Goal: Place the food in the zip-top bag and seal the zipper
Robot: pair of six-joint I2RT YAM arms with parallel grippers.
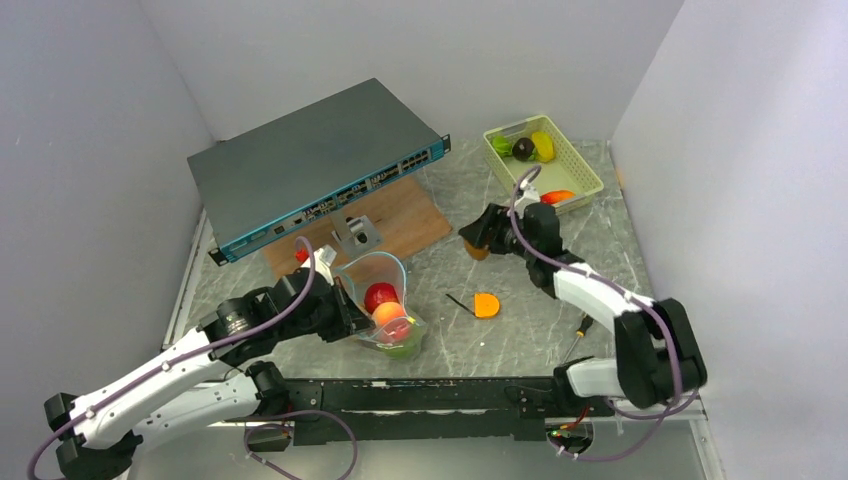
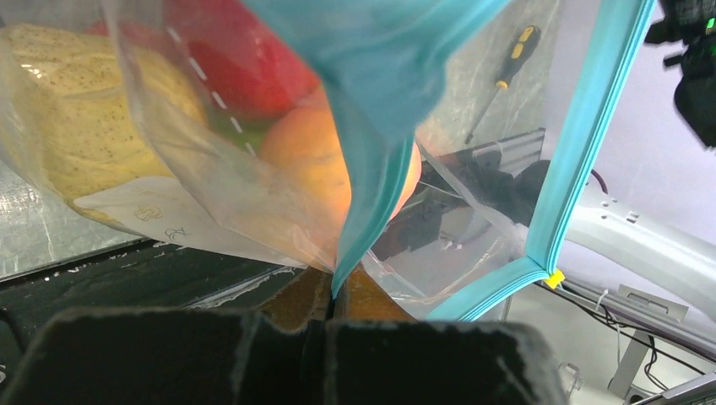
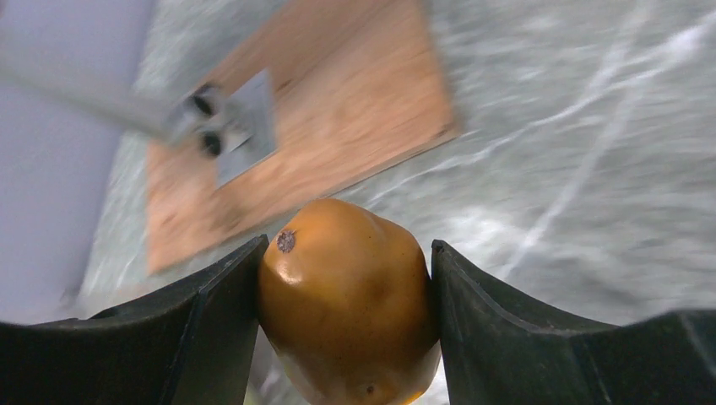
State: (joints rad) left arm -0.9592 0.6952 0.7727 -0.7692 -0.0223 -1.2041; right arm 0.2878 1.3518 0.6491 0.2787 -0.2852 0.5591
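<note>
The bag's opening (image 1: 376, 270) is held open by my left gripper, so my right gripper keeps bringing the orange-brown fruit over and releases it beside the red apple.
The zip-top bag (image 1: 392, 272) stands open at the table's front left, with a red apple (image 1: 380, 296), a peach (image 1: 390, 318) and a green piece (image 1: 401, 349) inside. My left gripper (image 1: 346, 306) is shut on the bag's teal zipper (image 2: 371, 194) strip. In the left wrist view the left gripper (image 2: 338, 295) pinches that strip, and a lemon (image 2: 84, 110), apple (image 2: 245, 59) and peach (image 2: 312, 160) show through the plastic. My right gripper (image 1: 478, 238) hangs over mid-table, shut on an orange-brown fruit (image 3: 346, 304), held between both fingers of the gripper (image 3: 348, 246).
An orange tape measure (image 1: 486, 305) lies on the table beside the bag. A screwdriver (image 1: 578, 335) lies at front right. A pale green basket (image 1: 585, 170) with more food stands at back right. A network switch (image 1: 320, 165) and a wooden board (image 1: 400, 215) with a metal bracket (image 1: 357, 233) fill the back left.
</note>
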